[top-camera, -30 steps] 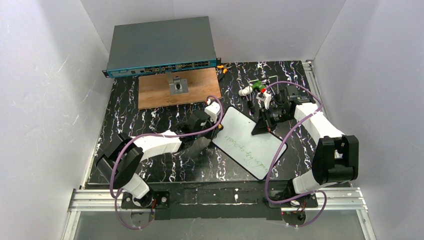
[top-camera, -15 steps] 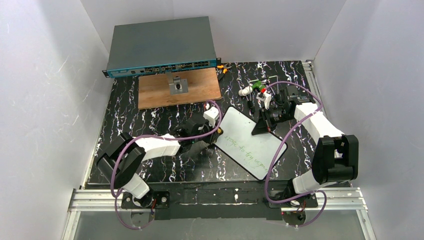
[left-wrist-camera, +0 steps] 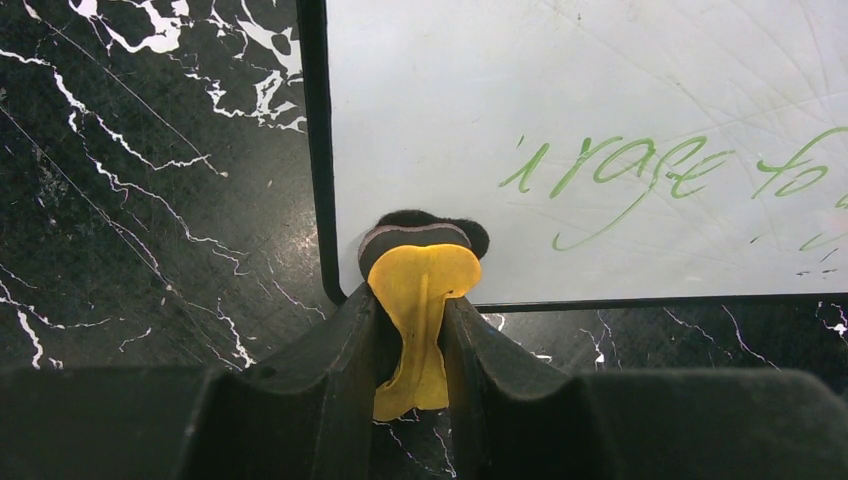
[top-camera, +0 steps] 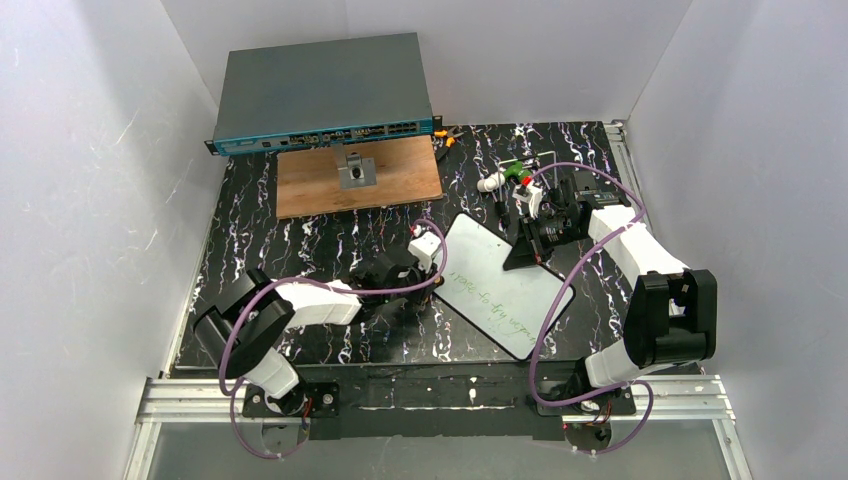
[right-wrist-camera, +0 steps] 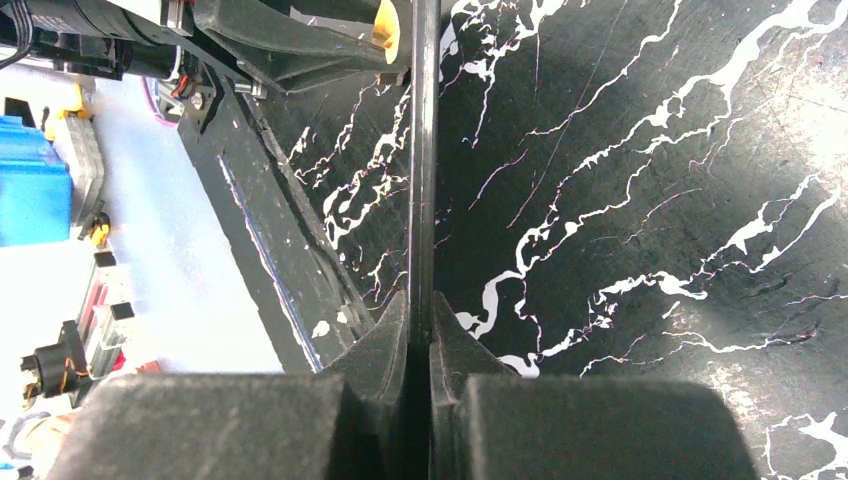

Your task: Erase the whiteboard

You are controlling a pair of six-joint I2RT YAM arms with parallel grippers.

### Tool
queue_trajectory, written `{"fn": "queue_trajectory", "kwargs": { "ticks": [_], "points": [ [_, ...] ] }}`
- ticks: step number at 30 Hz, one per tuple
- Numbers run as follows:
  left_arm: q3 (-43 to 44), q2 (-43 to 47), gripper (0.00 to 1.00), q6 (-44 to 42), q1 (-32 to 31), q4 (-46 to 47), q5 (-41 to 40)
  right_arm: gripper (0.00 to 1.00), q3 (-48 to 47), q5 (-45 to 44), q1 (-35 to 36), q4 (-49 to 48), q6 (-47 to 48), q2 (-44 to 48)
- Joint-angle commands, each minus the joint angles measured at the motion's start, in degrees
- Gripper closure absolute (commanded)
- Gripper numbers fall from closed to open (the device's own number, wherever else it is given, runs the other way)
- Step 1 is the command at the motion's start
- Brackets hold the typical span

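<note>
The robot's left gripper has the eraser at the whiteboard's corner (left-wrist-camera: 342, 292), away from the green handwriting, so it should slide the eraser back inward over the nearest letters (left-wrist-camera: 528, 166).
The whiteboard (top-camera: 500, 285) lies slanted mid-table, with green handwriting (left-wrist-camera: 640, 165) along its near side. My left gripper (top-camera: 436, 270) is shut on a yellow eraser (left-wrist-camera: 420, 285). The eraser's black felt pad rests on the whiteboard (left-wrist-camera: 600, 100) at its corner, left of the writing. My right gripper (top-camera: 525, 250) is shut on the board's far edge. In the right wrist view the whiteboard's thin dark rim (right-wrist-camera: 424, 150) shows edge-on, running away from my right gripper (right-wrist-camera: 420, 305), and the eraser (right-wrist-camera: 385, 30) shows as a yellow spot at the top.
A grey network switch (top-camera: 325, 90) stands at the back left. In front of it lies a brown wooden board (top-camera: 400, 180) carrying a small metal bracket (top-camera: 357, 172). Markers and small tools (top-camera: 505, 175) lie behind the right gripper. White walls enclose the black marbled table (top-camera: 300, 240).
My left gripper has slid with the eraser along the whiteboard's left edge toward the near side. The right arm and the board have not moved.
</note>
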State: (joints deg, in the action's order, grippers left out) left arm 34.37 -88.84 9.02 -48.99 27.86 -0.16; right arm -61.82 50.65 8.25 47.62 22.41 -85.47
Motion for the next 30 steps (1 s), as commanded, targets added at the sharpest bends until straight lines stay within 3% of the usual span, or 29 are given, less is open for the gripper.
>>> {"fn": "queue_trajectory", "kwargs": {
  "ticks": [1, 14, 30],
  "points": [
    [3.1, 1.8, 1.00, -0.7, -1.0, -3.0, 1.3, 0.99, -2.3, 5.1, 0.9, 0.0, 2.7, -0.1],
    [13.0, 1.2, 1.00, -1.9, -1.0, -10.5, 2.1, 0.99, -2.5, 5.0, 0.9, 0.2, 3.0, 0.2],
    [4.1, -0.7, 1.00, -1.6, -3.3, -10.4, -2.8, 0.99, -2.3, 4.6, 0.9, 0.3, 3.2, 0.3]
  ]
}}
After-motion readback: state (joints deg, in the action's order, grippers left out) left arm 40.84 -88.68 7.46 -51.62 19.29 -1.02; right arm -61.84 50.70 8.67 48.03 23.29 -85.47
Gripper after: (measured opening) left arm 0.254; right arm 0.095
